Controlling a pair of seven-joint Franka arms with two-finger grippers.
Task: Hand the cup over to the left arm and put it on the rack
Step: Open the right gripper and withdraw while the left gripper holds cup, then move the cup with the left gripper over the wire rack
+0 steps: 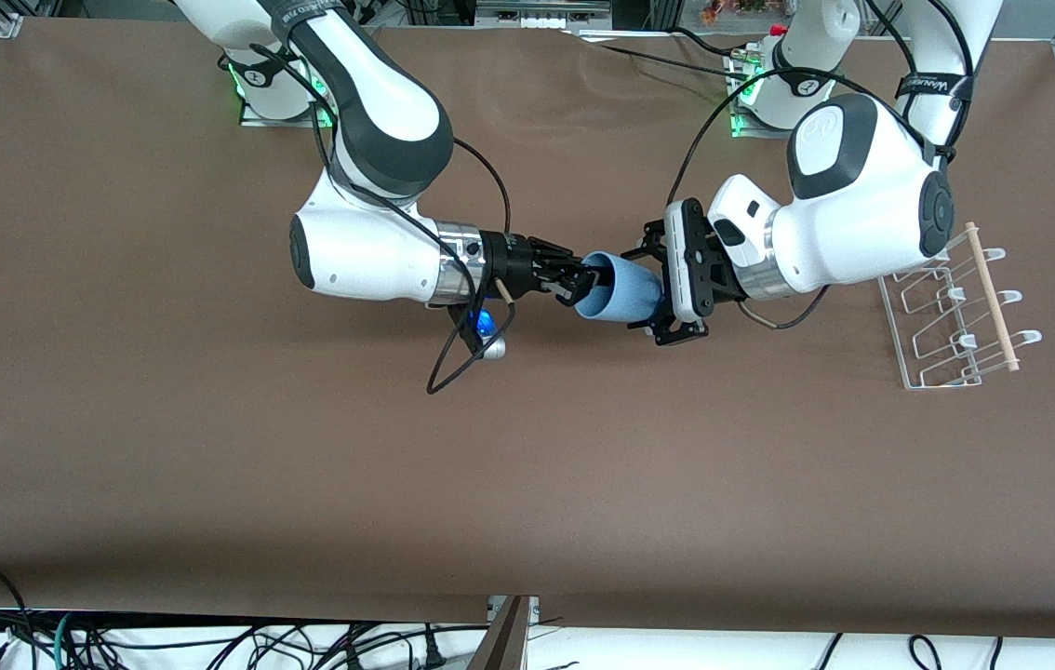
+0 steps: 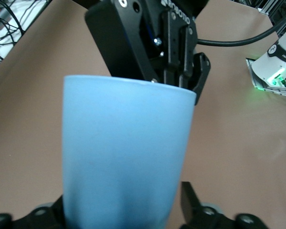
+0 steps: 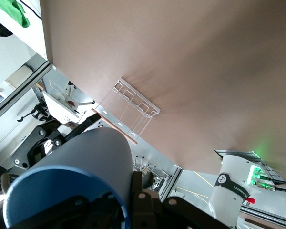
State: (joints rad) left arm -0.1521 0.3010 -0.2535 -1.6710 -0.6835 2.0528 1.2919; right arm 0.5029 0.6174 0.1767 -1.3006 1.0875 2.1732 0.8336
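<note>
One finger of my right gripper is inside the cup's rim (image 1: 599,266). So next my right gripper lets go and moves back once my left gripper closes on the cup's base (image 1: 653,292).
The light-blue cup (image 1: 619,290) hangs on its side in the air over the middle of the table, between the two grippers. My right gripper (image 1: 574,279) is shut on the cup's rim, one finger inside and one outside (image 3: 121,200). My left gripper (image 1: 658,294) is open around the cup's base, its fingers (image 2: 190,202) on either side with a small gap showing. The cup is large in the left wrist view (image 2: 126,152) and takes up only the lower left of the right wrist view (image 3: 76,162). The white wire rack (image 1: 955,316) with its wooden dowel (image 1: 991,298) stands at the left arm's end of the table, also in the right wrist view (image 3: 133,107).
The brown table (image 1: 304,484) is bare around the arms. A black cable (image 1: 453,363) loops down from the right arm's wrist. The arms' bases (image 1: 769,93) stand along the table's edge farthest from the front camera.
</note>
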